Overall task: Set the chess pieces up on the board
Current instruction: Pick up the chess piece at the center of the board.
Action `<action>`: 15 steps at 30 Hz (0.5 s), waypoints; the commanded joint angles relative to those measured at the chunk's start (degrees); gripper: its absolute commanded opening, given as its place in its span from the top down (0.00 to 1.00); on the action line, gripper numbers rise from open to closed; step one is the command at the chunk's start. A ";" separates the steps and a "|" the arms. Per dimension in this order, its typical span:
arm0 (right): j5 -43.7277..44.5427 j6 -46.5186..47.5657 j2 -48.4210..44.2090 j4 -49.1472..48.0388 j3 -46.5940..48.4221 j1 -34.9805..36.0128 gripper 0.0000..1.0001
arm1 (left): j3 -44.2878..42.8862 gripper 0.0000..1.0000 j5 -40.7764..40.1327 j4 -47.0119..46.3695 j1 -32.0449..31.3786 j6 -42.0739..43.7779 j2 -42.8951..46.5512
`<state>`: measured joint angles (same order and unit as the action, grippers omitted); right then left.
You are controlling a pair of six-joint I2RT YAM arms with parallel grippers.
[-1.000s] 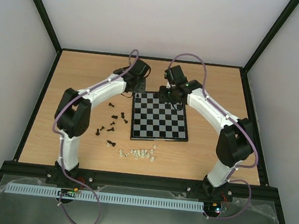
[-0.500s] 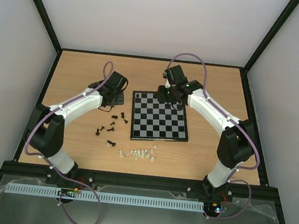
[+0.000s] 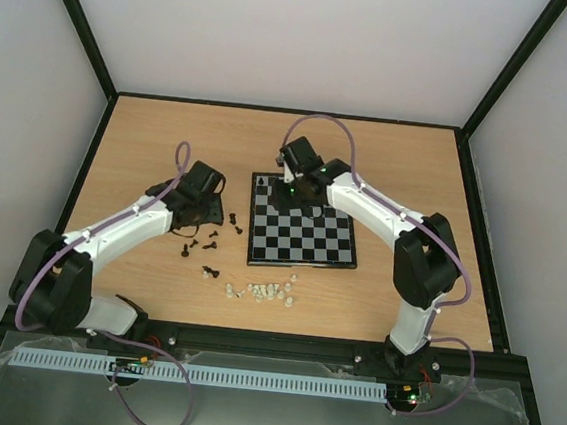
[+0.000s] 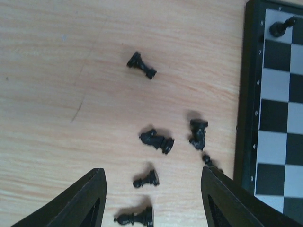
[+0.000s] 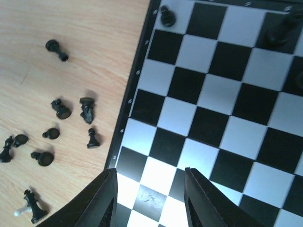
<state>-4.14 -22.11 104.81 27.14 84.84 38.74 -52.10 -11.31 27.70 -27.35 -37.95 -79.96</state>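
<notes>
I should keep moving my left gripper toward the open wood, where the black bishop's base points, away from the pawn, until its fingers are on both sides of the bishop's body.
The board lies mid-table. One black chess piece stands on its far-left corner square, also seen in the left wrist view and the right wrist view. More dark pieces stand along the far row. Several black pieces lie loose on the wood left of the board. My left gripper hovers over them, open and empty, with a fallen pawn between its fingers. My right gripper is open and empty over the board's left squares.
A cluster of whitish translucent pieces lies in front of the board's near edge, with one more by the rim. Black frame rails border the wooden table.
My left arm has swung from the board's far-left corner down and left to over the loose black pieces. My right gripper has moved left along the board's far edge.
</notes>
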 commanded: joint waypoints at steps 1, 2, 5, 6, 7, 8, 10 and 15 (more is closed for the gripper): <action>-1.03 1.27 1.13 2.53 0.98 2.41 0.61 | 4.31 0.42 4.28 1.22 -0.07 -3.14 3.58; -0.90 1.11 1.34 2.36 0.64 2.81 0.61 | 5.17 0.42 4.92 1.81 0.01 -3.89 4.17; -0.95 0.82 1.50 1.90 -0.60 3.17 0.61 | 6.49 0.41 4.97 4.90 0.33 -6.63 5.20; -0.96 0.78 1.43 1.76 -0.90 3.18 0.61 | 6.42 0.41 4.87 6.62 0.63 -7.62 5.37; -0.96 0.90 1.29 1.78 -1.02 3.19 0.61 | 6.32 0.41 4.51 8.33 0.71 -8.77 5.60; -0.96 1.05 1.21 1.78 -1.21 3.26 0.61 | 6.27 0.41 4.32 9.73 0.79 -9.98 5.91; -1.17 1.17 0.90 1.42 -1.60 3.19 0.61 | 5.99 0.42 3.38 12.43 0.89 -11.62 6.94; -2.51 1.18 0.24 0.33 -2.75 3.35 0.61 | 7.75 0.42 2.94 14.55 2.12 -12.33 8.48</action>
<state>-5.13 -21.61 105.45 26.96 83.61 41.89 -46.09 -7.79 37.63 -26.46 -47.88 -73.01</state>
